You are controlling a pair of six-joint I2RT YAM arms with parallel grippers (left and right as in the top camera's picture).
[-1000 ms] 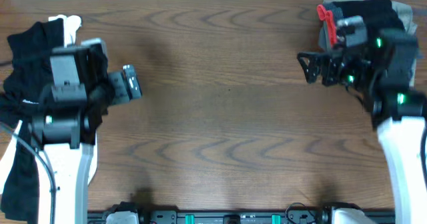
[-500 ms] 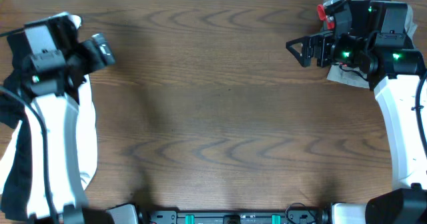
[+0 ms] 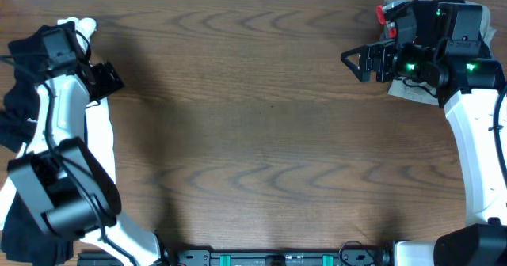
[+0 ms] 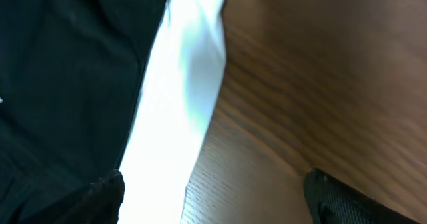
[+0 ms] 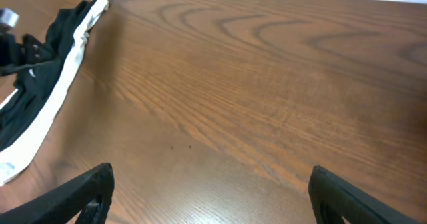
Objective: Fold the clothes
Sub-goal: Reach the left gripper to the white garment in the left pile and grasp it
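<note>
The white garment is bunched up with the black garment, a long way from my right gripper, so next my left gripper moves the white garment toward the middle first.
A black garment and a white garment lie bunched together at the table's far left edge. They fill the left of the left wrist view, the white garment running down beside bare wood, and show small in the right wrist view. My left gripper is open and empty just above the white garment's right edge; its fingertips straddle the white garment and the wood. My right gripper is open and empty at the back right, above bare table.
A pile of clothes sits at the back right corner, mostly hidden under my right arm, with a red piece at its left. The brown wooden table stretches between the two arms.
My left arm has swung back and to the left, bringing its gripper from mid-left to the white garment at the far left edge. The right arm barely moved.
</note>
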